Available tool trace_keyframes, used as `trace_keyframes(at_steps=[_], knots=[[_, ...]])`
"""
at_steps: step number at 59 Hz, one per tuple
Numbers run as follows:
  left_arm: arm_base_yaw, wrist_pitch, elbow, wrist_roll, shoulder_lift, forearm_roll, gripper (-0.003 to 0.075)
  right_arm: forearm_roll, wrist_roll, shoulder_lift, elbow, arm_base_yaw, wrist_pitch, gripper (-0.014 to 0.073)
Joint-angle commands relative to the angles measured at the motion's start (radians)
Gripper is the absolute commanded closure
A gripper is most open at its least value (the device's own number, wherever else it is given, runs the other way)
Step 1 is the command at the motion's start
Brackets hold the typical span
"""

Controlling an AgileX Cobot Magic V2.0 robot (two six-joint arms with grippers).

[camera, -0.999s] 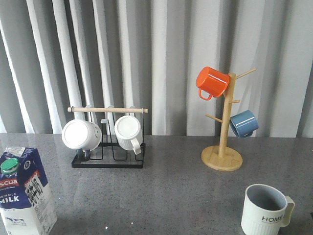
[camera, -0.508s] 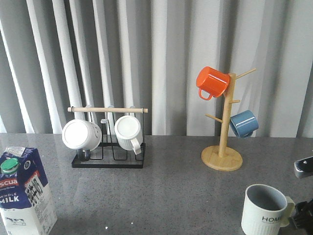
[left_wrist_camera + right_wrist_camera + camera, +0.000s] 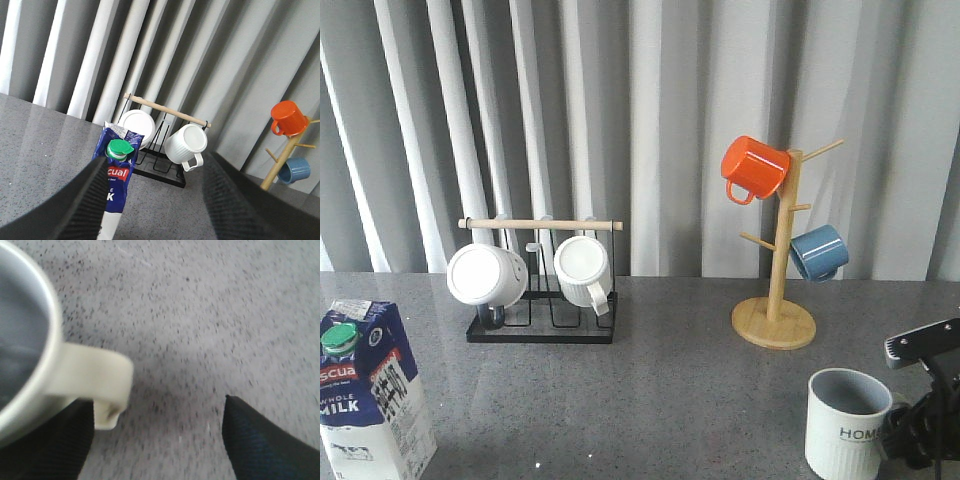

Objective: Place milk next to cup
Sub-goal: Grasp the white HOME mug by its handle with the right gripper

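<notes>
The cup (image 3: 844, 426) is far across from the milk, so next my right gripper moves the cup to the middle (image 3: 691, 435) before my left gripper takes the milk.
The milk (image 3: 370, 390), a blue and white carton with a green cap, stands upright at the table's front left. In the left wrist view the milk (image 3: 117, 175) is just ahead of my open left gripper (image 3: 155, 210), close to one finger (image 3: 75, 210), not held. The left gripper is out of the front view. The cup (image 3: 847, 425) with "HOME" lettering stands at the front right. My right gripper (image 3: 923, 420) is right beside it, open; in the right wrist view (image 3: 157, 440) the cup's handle (image 3: 95, 380) lies against one finger (image 3: 45, 445).
A black rack (image 3: 542, 325) with a wooden bar holds two plain white mugs at the back left. A wooden mug tree (image 3: 775, 300) at the back right carries an orange mug (image 3: 754, 167) and a blue mug (image 3: 818, 252). Grey curtains hang behind the table.
My right gripper has come in from the right edge to the cup's handle side. The cup has shifted a little to the left. The milk has not moved.
</notes>
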Motion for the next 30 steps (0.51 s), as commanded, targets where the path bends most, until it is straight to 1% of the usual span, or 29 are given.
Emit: trace_keyframes(at_steps=[1, 4, 7, 8, 10, 11, 13, 14, 15, 22, 30], knots=[[-0.005, -0.064, -0.031, 0.0, 0.018, -0.006, 0.0305, -0.02, -0.048, 0.007, -0.033, -0.009, -0.157, 0.0122], [-0.005, -0.065, -0.031, 0.0, 0.018, -0.005, 0.0305, -0.019, -0.064, 0.021, -0.033, -0.009, -0.195, 0.0179], [-0.005, -0.065, -0.031, 0.0, 0.018, -0.005, 0.0305, -0.019, -0.066, 0.024, -0.033, -0.009, -0.222, 0.0274], [-0.005, -0.065, -0.031, 0.0, 0.018, -0.005, 0.0305, -0.019, -0.066, 0.024, -0.033, -0.009, -0.232, 0.0325], [-0.005, -0.065, -0.031, 0.0, 0.018, -0.005, 0.0305, -0.019, -0.066, 0.024, -0.033, -0.009, -0.242, 0.0398], [-0.005, -0.065, -0.031, 0.0, 0.018, -0.005, 0.0305, -0.019, -0.066, 0.024, -0.033, -0.009, -0.247, 0.0454], [-0.005, -0.065, -0.031, 0.0, 0.018, -0.005, 0.0305, -0.019, -0.066, 0.024, -0.033, -0.009, -0.254, 0.0529], [-0.005, -0.065, -0.031, 0.0, 0.018, -0.005, 0.0305, -0.019, -0.066, 0.024, -0.033, -0.009, -0.257, 0.0583], [-0.005, -0.065, -0.031, 0.0, 0.018, -0.005, 0.0305, -0.018, -0.064, 0.024, -0.033, -0.009, -0.258, 0.0614], [-0.005, -0.063, -0.031, 0.0, 0.018, -0.005, 0.0305, -0.002, -0.062, 0.009, -0.033, -0.007, -0.256, 0.0604], [-0.005, -0.037, -0.031, 0.0, 0.018, -0.006, 0.0305, 0.042, -0.062, -0.1, -0.034, 0.019, -0.261, 0.0604]])
